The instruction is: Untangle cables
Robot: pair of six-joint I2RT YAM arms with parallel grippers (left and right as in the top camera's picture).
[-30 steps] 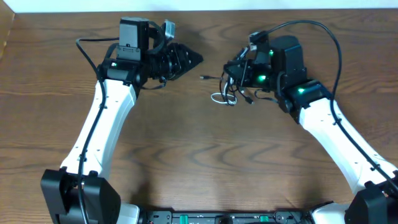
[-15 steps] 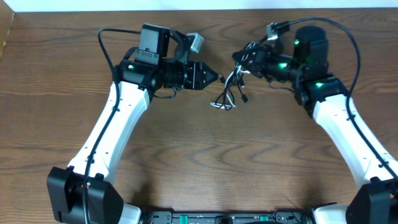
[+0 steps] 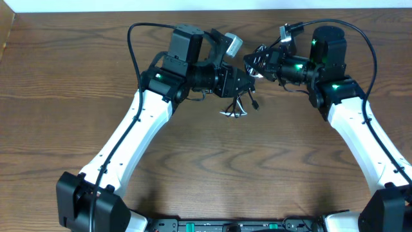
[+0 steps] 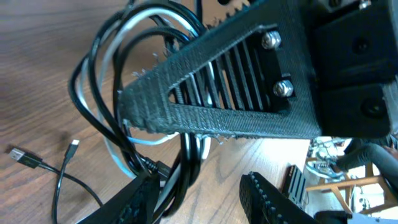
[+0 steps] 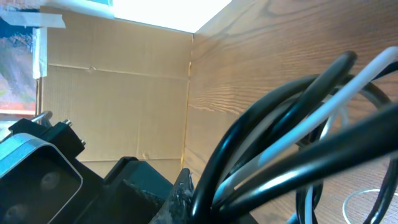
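The white cord curls in between the black loops (image 4: pixel 101 61). The bunch (image 4: pixel 190 155) will stay looped together when I pull a white strand away from it.
The cables (image 3: pixel 238 106) are a tangled bunch of thin black and white cords, hanging from my right gripper (image 3: pixel 254 66) down to the table. The right gripper is shut on the bunch's upper loops, and one of its ribbed fingers (image 4: pixel 230 87) shows in the left wrist view with the loops (image 4: pixel 118 81) behind it. My left gripper (image 3: pixel 244 85) is open right beside it. Its fingers (image 4: pixel 202 199) straddle several black strands that lie against the left finger. Two plug ends (image 4: pixel 18 155) rest on the wood. The cords (image 5: pixel 292 143) fill the right wrist view and hide the right jaws.
The wooden table (image 3: pixel 212 167) runs to a far edge just behind both grippers. A cardboard wall (image 5: pixel 112 93) stands at the table's side. The left gripper's body (image 5: pixel 124 186) sits very close to the right gripper.
My left arm has swung right until its open jaws reach the cable bunch. My right gripper has lifted the bunch and drawn it toward the back of the table.
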